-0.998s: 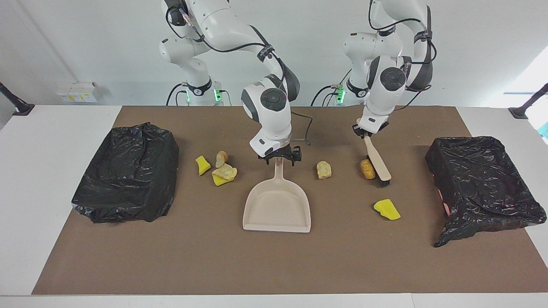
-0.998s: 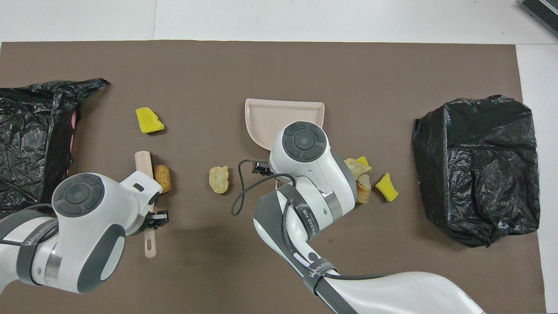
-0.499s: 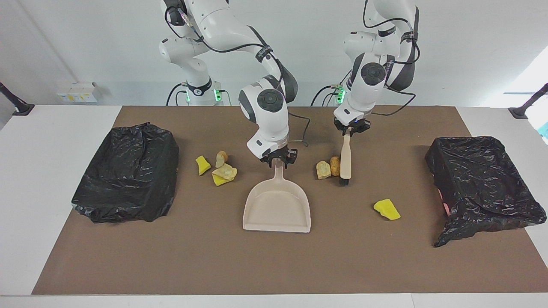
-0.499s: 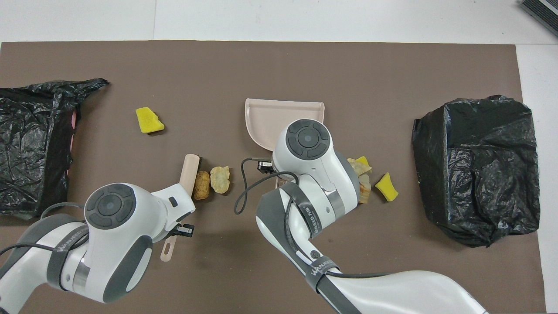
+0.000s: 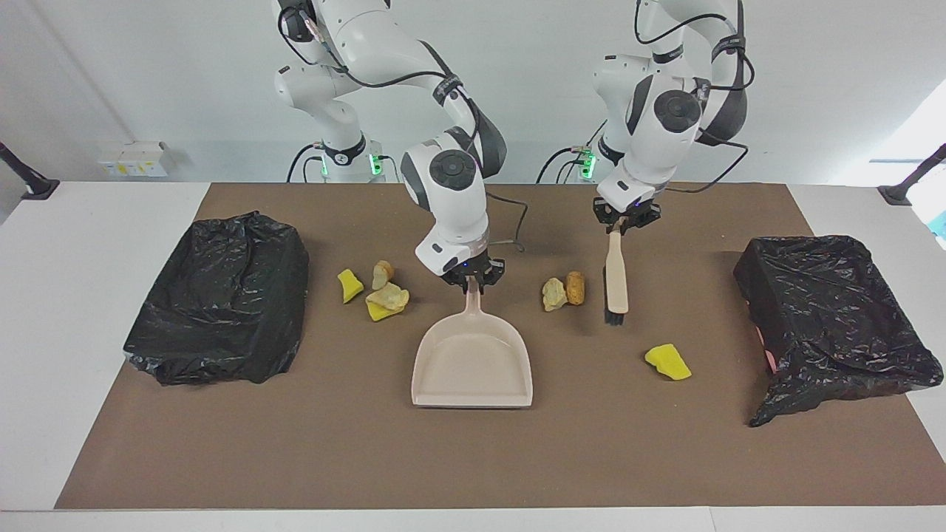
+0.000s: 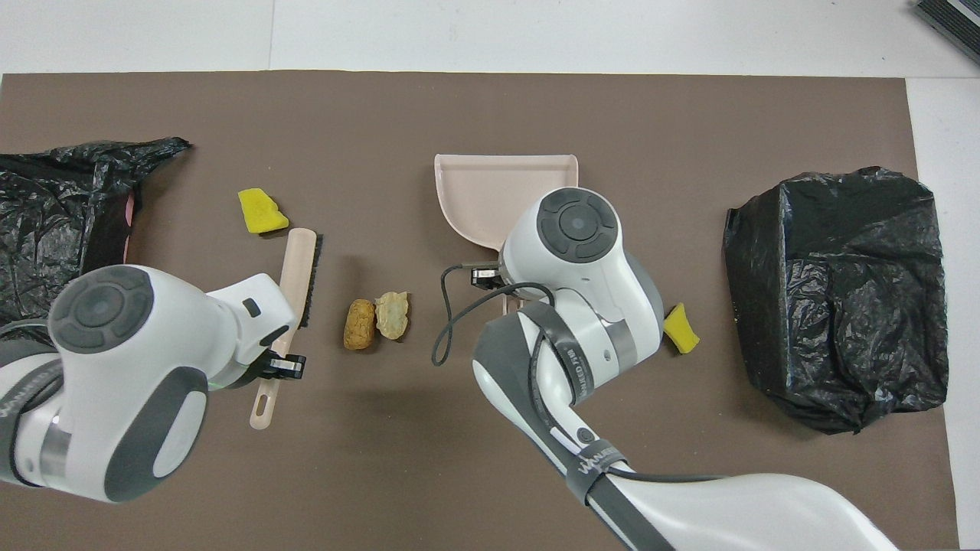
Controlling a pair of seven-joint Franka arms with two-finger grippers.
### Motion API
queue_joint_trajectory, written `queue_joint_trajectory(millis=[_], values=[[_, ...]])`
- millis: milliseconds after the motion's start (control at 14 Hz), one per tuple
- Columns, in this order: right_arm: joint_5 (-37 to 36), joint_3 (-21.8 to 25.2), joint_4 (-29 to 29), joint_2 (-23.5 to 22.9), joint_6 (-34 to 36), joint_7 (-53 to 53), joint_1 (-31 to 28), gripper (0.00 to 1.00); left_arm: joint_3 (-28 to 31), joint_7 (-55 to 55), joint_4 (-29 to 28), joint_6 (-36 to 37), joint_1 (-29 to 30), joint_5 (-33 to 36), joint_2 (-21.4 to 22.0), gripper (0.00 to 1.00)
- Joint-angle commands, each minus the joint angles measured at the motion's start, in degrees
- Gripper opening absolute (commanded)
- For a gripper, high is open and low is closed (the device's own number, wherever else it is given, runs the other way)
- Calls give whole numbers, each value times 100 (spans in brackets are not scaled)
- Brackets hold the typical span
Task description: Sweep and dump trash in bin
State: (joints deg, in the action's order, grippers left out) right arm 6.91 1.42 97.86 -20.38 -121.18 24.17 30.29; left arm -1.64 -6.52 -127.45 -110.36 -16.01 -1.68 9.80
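Observation:
Next, I reach past the yellow wedge (image 6: 262, 211) with my left gripper and sweep it in beside the orange-brown lump (image 6: 359, 324) first, because the wedge lies behind the brush's bristles.
My right gripper (image 5: 471, 279) is shut on the handle of the beige dustpan (image 5: 473, 358), whose pan lies flat mid-table. In the overhead view the arm hides that gripper and part of the dustpan (image 6: 490, 191). My left gripper (image 5: 621, 222) is shut on the handle of the beige black-bristled brush (image 5: 615, 284). An orange-brown lump (image 5: 575, 287) and a cream lump (image 5: 554, 293) lie side by side between brush and dustpan, apart from the brush. A yellow wedge (image 5: 667, 362) lies farther out. Three more lumps (image 5: 384, 295) cluster beside the dustpan handle toward the right arm's end.
A bin lined with a black bag (image 5: 828, 310) stands at the left arm's end of the brown mat. Another black-bagged bin (image 5: 222, 295) stands at the right arm's end. A yellow wedge (image 6: 680, 329) shows beside the right arm.
The brush pushed the orange-brown lump up against the cream lump, then drew back toward the left arm's end. The dustpan shifted slightly farther from the robots and toward the right arm's end.

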Motion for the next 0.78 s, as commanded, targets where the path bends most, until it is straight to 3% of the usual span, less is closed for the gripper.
queue_joint_trajectory(millis=[0, 214, 428, 570, 713], values=[[100, -45, 145, 674, 740, -1340, -478, 0, -20, 194, 211, 120, 527, 105, -189, 0], [13, -27, 172, 983, 1823, -3544, -760, 0, -20, 957, 211, -63, 1132, 326, -241, 0], [-32, -19, 531, 1141, 1755, -5548, -787, 0, -20, 1407, 281, -931, 1539, 745, -898, 0], [-41, -19, 856, 1308, 1677, -6011, -718, 0, -20, 1696, 579, -1232, 1662, 879, -1303, 0], [-93, -28, 1242, 1317, 1196, -5671, -333, 0, -20, 1750, 861, -1417, 1610, 906, -1778, 0]])
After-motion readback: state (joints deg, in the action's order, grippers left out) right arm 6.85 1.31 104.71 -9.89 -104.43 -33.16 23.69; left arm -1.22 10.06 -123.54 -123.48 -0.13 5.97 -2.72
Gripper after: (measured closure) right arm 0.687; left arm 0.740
